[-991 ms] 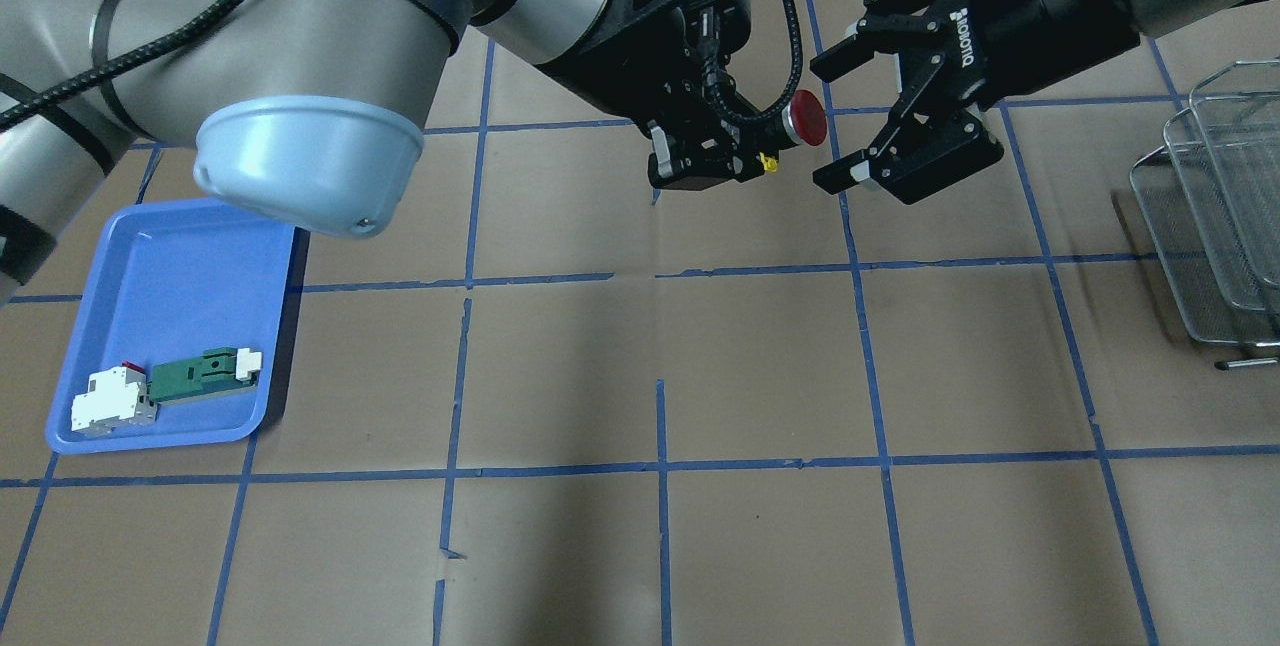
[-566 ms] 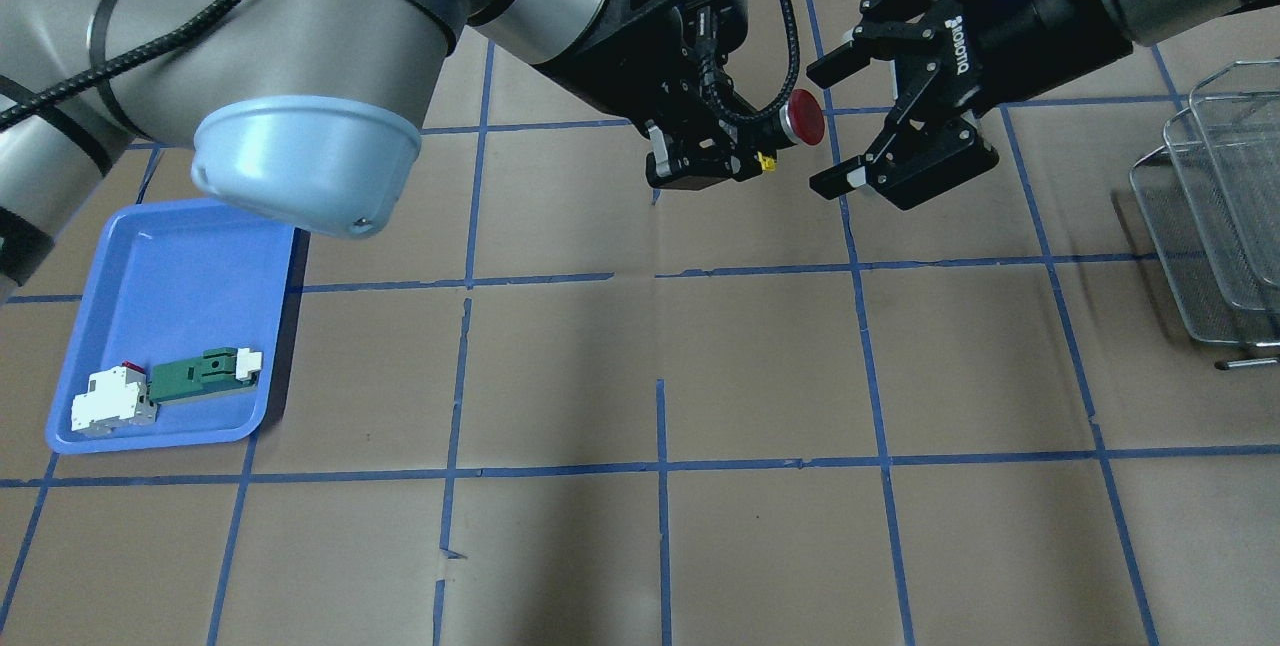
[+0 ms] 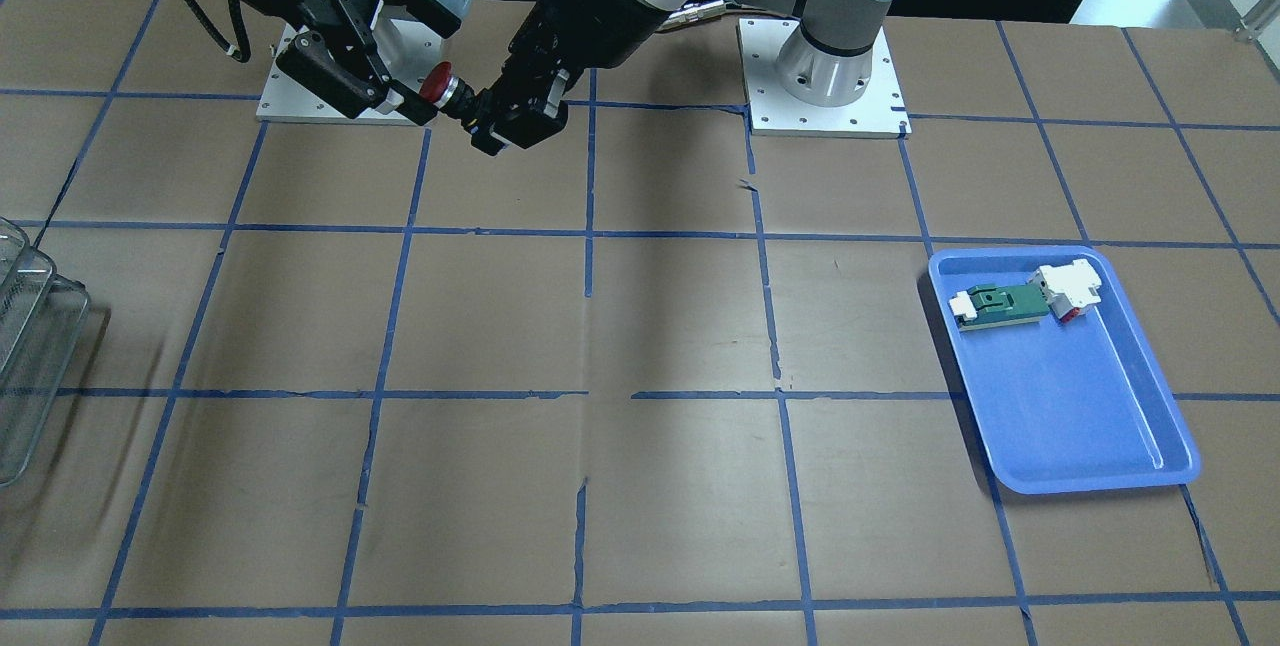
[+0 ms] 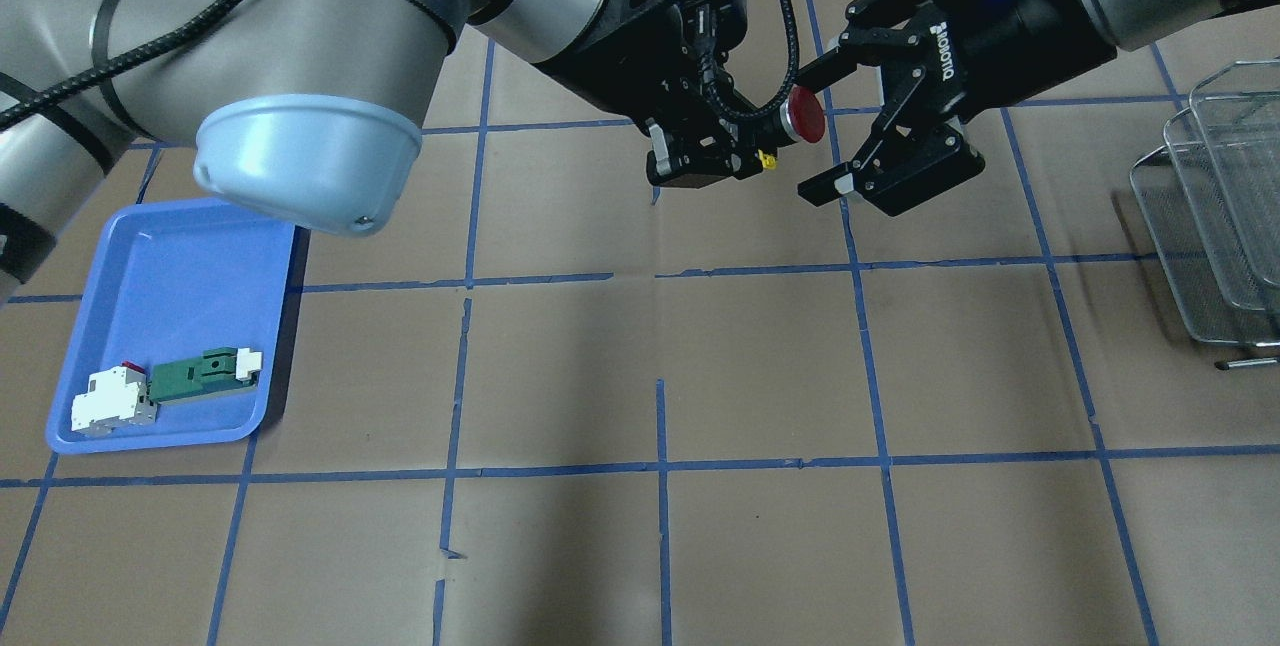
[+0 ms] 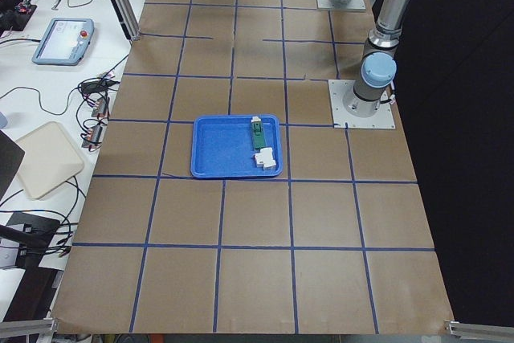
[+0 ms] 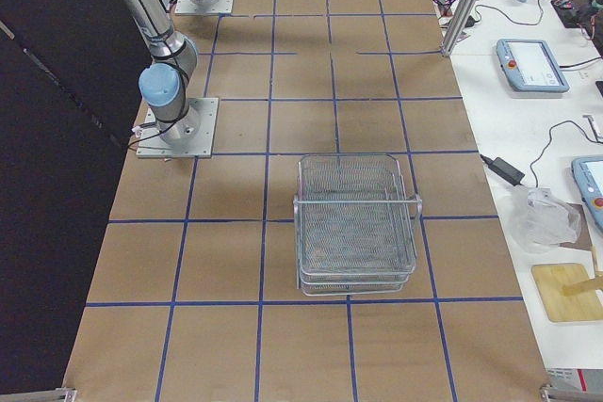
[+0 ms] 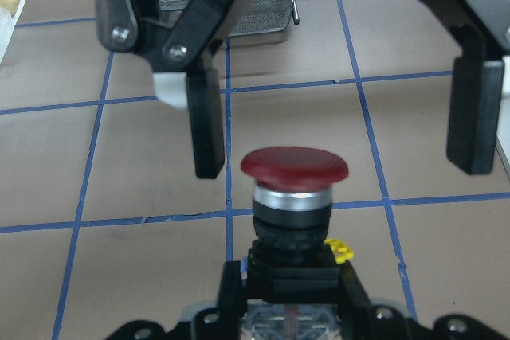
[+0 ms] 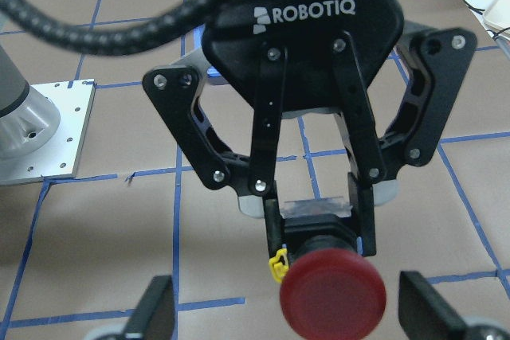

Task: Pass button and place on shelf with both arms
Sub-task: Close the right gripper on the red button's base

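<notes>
I should close my right gripper on the red cap while my left gripper clamps the button's black body [image 3: 457,100], and only then should my left gripper open and back away.
The button [image 4: 805,116] has a red mushroom cap and a black body. My left gripper [image 4: 770,141] is shut on its black body and holds it above the table, cap pointing toward my right gripper [image 4: 818,133]. The right gripper is open, with a finger on either side of the cap and not touching it. The left wrist view shows the cap [image 7: 295,165] between the two black fingers [image 7: 207,129]. The right wrist view shows the cap [image 8: 331,296] held in the left gripper [image 8: 319,224]. The wire-mesh shelf [image 4: 1220,216] stands at the table's right edge.
A blue tray [image 4: 170,266] at the left holds a green-and-white connector block [image 4: 205,374] and a white part [image 4: 112,398]. The shelf also shows in the exterior right view [image 6: 356,223]. The brown table is marked with a blue tape grid.
My right gripper has moved left toward the button, so its open fingers now flank the red cap. The left gripper and the button have stayed in place.
</notes>
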Available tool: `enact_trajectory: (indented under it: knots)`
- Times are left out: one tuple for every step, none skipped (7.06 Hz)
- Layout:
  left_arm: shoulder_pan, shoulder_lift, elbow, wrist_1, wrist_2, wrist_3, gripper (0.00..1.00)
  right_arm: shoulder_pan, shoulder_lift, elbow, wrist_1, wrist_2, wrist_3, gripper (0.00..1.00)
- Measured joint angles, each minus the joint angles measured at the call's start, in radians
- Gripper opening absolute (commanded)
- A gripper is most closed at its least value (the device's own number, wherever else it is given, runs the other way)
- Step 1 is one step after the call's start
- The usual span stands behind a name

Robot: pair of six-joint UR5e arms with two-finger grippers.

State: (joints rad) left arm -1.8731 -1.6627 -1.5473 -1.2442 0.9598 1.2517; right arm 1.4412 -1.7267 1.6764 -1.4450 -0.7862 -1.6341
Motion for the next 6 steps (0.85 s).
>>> enact_trajectory:
  knots:
    - [0.000,0.000,0.000,0.000,0.000,0.000,0.00,0.000,0.000,0.000,0.001,0.010,0.001,0.79]
    - [0.000,0.001,0.000,0.000,0.001,0.000,0.00,0.001,0.000,-0.001,0.001,0.028,0.001,0.49]
    - [0.000,0.003,0.000,-0.001,0.001,0.000,0.00,0.001,0.000,-0.001,0.000,0.037,-0.002,0.36]
    - [0.000,0.004,0.000,-0.002,0.001,0.000,0.00,0.001,0.000,-0.002,-0.003,0.038,-0.008,0.27]
    - [0.000,0.006,0.001,-0.001,0.001,0.000,0.00,0.001,0.000,-0.002,-0.005,0.036,-0.014,0.05]
    - [-0.001,0.007,0.001,-0.001,0.000,0.000,0.00,0.001,0.001,-0.002,-0.017,0.034,-0.019,0.00]
